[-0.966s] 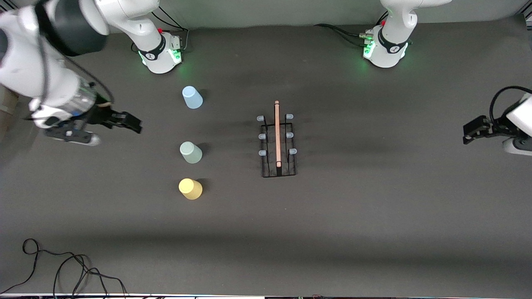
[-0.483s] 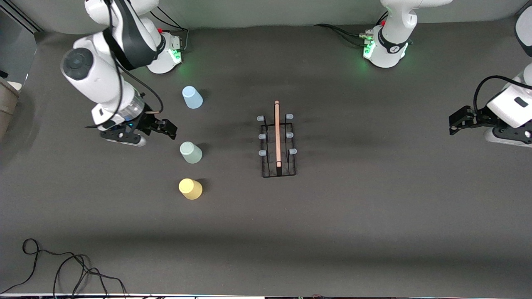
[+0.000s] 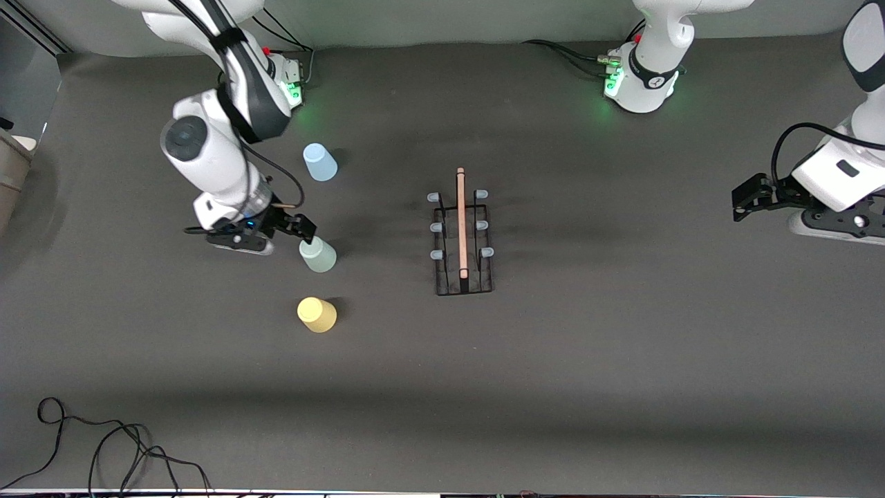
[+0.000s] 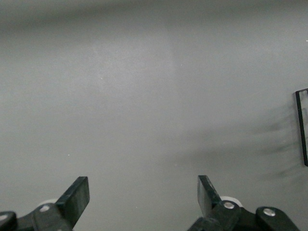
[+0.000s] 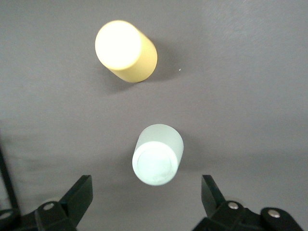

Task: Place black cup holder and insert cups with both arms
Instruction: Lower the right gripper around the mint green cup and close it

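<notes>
My gripper will lower the upside-down green cup (image 3: pixel 317 254), and since white tips (image 3: pixel 433 198) stick out from the black cup holder, the cup will cover one and stay there.
The black cup holder (image 3: pixel 462 235) stands mid-table with its pale wooden bar running toward the front camera. Three cups stand upside down in a row toward the right arm's end: light blue (image 3: pixel 320 163), pale green (image 3: pixel 318 254) and yellow (image 3: pixel 317 315). My right gripper (image 3: pixel 304 228) is open, still well above the green cup (image 5: pixel 158 154), which sits ahead of its fingers and not between them. The yellow cup (image 5: pixel 126 51) lies past it. My left gripper (image 3: pixel 745 197) is open and holds nothing, over bare table at the left arm's end. A corner of the holder (image 4: pixel 302 127) shows in its wrist view.
A loose black cable (image 3: pixel 104 449) lies coiled at the table's near corner on the right arm's end. Cables run along the table by both green-lit bases (image 3: pixel 639 83). A brown box (image 3: pixel 10 166) sits off the table's edge.
The right arm has swung in from the table's end and its gripper has come down toward the green cup. The left gripper has drifted a little toward the holder. Both stayed open.
</notes>
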Motion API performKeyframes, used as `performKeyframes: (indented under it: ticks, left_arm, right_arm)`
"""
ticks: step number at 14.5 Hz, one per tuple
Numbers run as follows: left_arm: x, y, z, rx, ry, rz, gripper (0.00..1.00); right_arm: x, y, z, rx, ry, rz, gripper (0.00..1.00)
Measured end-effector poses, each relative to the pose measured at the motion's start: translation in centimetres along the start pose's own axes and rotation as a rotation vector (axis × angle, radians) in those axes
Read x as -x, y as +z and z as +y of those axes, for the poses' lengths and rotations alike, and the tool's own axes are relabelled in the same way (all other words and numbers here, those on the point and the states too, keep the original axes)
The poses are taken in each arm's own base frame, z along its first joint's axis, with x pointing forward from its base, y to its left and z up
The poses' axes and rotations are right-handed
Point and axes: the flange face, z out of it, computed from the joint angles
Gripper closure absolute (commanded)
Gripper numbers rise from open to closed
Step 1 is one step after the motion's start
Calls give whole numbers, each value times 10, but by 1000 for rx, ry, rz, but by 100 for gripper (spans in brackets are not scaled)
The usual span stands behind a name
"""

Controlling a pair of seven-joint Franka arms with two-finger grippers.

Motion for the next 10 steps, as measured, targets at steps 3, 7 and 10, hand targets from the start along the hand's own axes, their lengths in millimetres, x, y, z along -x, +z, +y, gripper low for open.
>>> performKeyframes:
  ticks: [3, 7, 10]
  left_arm:
    - [-7, -3, -3, 2, -4, -10, 0]
    - [-13, 6, -4, 4, -4, -27, 0]
    - [-14, 7, -4, 4, -3, -29, 0]
  right_arm:
    - [5, 38, 3, 14, -2, -6, 0]
    - [4, 61, 5, 19, 0, -1, 0]
    - [5, 78, 7, 26, 1, -3, 0]
